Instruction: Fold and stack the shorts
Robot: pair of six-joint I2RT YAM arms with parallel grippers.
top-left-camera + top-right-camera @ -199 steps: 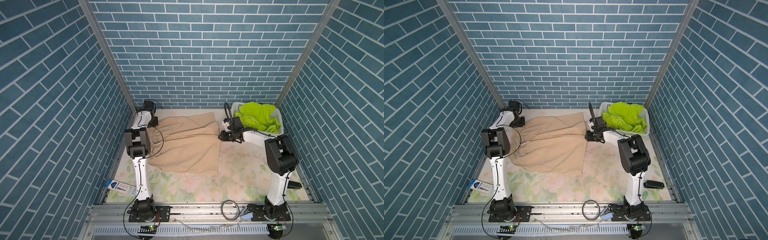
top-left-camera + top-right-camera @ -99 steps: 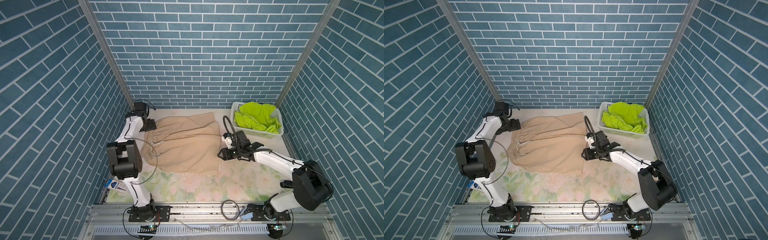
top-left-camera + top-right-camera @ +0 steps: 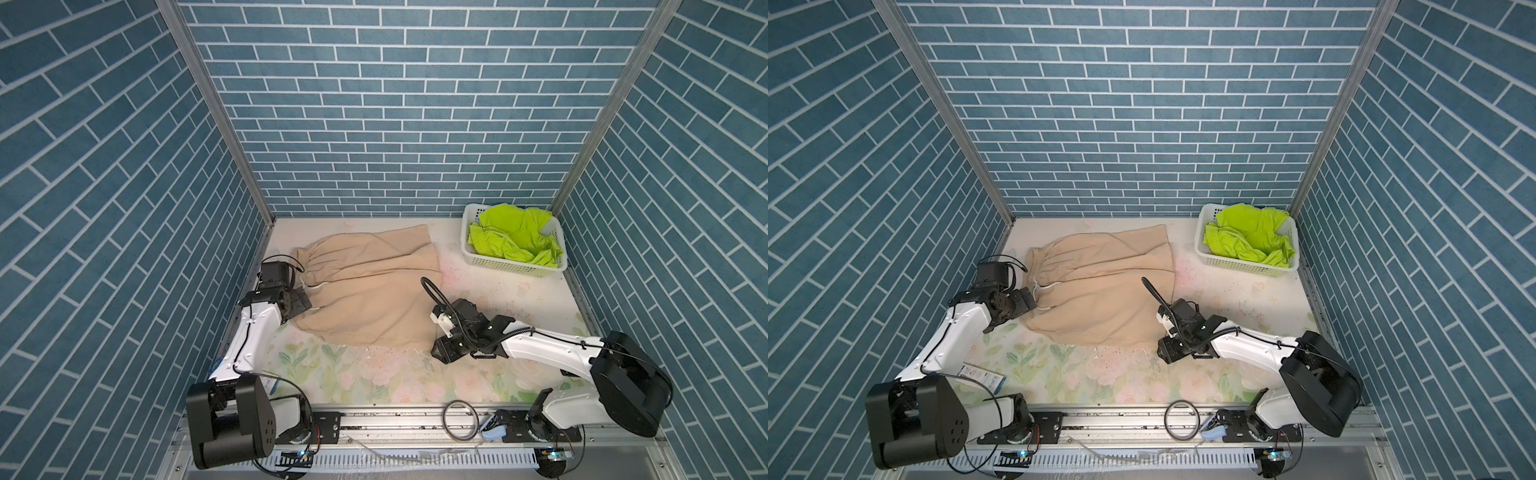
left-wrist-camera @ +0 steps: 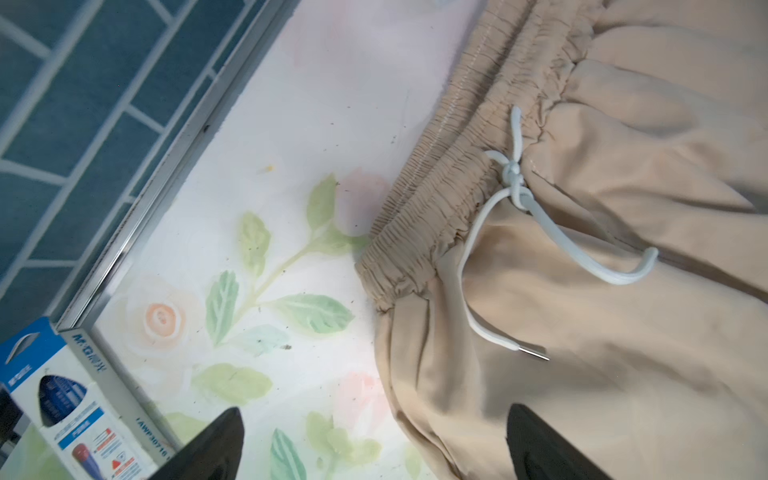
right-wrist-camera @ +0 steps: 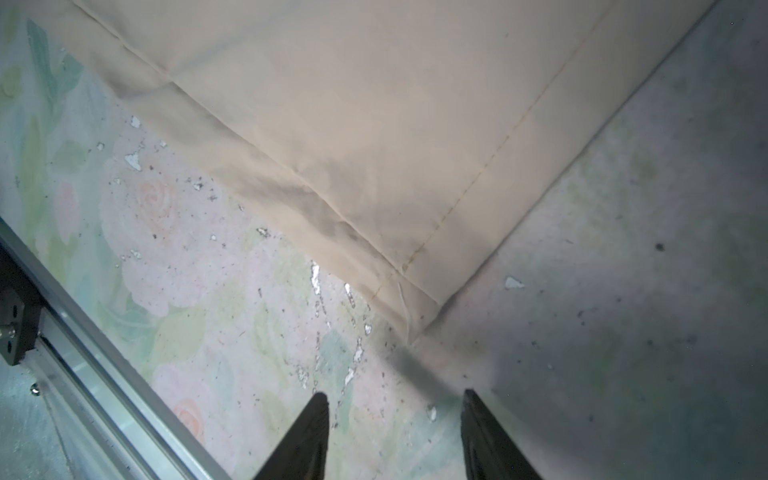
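Note:
The white drawstring (image 4: 514,177) has its loose ends (image 4: 612,276) lying across the upper side of the shorts, so it should end up hidden inside when the robot folds the near corner of the waistband over.
The beige shorts (image 3: 365,291) (image 3: 1096,295) lie spread flat on the floral table, with the gathered waistband (image 4: 457,166) and white drawstring (image 4: 515,178) at the left. My left gripper (image 3: 301,302) (image 4: 374,415) hovers open at the near waistband corner, one finger over the fabric and one over the table. At the shorts' near right hem corner (image 5: 419,324) my right gripper (image 3: 441,356) (image 5: 395,399) stands open over bare table, holding nothing. The lime-green shorts (image 3: 515,239) (image 3: 1250,239) lie crumpled in the basket.
The white perforated basket (image 3: 503,264) stands at the back right against the brick wall. A blue-and-white box (image 3: 984,376) (image 4: 70,399) lies by the left metal rail. A black cable loop (image 3: 459,419) rests on the front rail.
Both arms have swung to the near side of the beige shorts, the right first, from midway along the hem, then the left, from the far edge. Both jaws have opened wider.

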